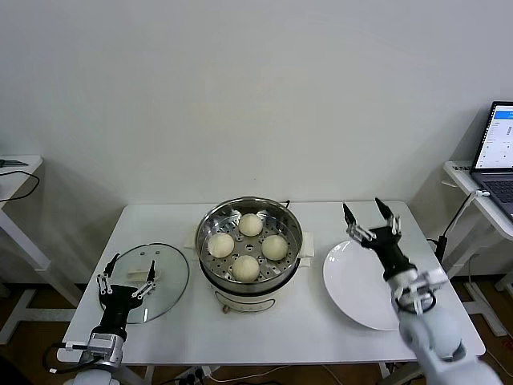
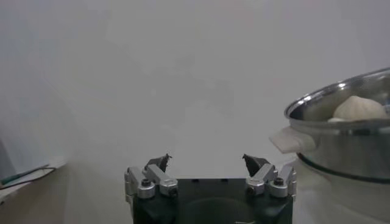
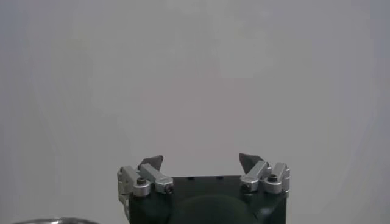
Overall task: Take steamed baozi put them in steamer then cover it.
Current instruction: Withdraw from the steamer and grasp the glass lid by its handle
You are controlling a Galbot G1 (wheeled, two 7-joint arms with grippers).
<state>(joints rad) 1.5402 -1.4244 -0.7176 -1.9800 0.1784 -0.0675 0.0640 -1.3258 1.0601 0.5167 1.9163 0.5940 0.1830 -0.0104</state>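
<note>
The white plate is empty with the baozi in the steamer (image 1: 246,268), so my left gripper should keep going toward the glass lid's handle (image 1: 144,275) and close there.
Several steamed baozi (image 1: 246,267) sit on the perforated tray inside the steamer (image 1: 210,228) at the table's middle; none is on the white plate (image 1: 349,281). The steamer is uncovered. Its rim and one baozi (image 2: 358,108) show in the left wrist view, beside the steamer wall (image 2: 341,152). The glass lid (image 1: 168,277) lies flat on the table left of the steamer. My left gripper (image 1: 127,276) is open and empty, over the lid's near edge; it shows open in its own view (image 2: 207,161). My right gripper (image 1: 370,212) is open and empty, raised above the plate's far edge, also open in its view (image 3: 201,159).
A laptop (image 1: 501,152) stands on a side table at the far right, with a cable hanging beside it. Another side table (image 1: 16,172) stands at the far left. The white wall is behind the table.
</note>
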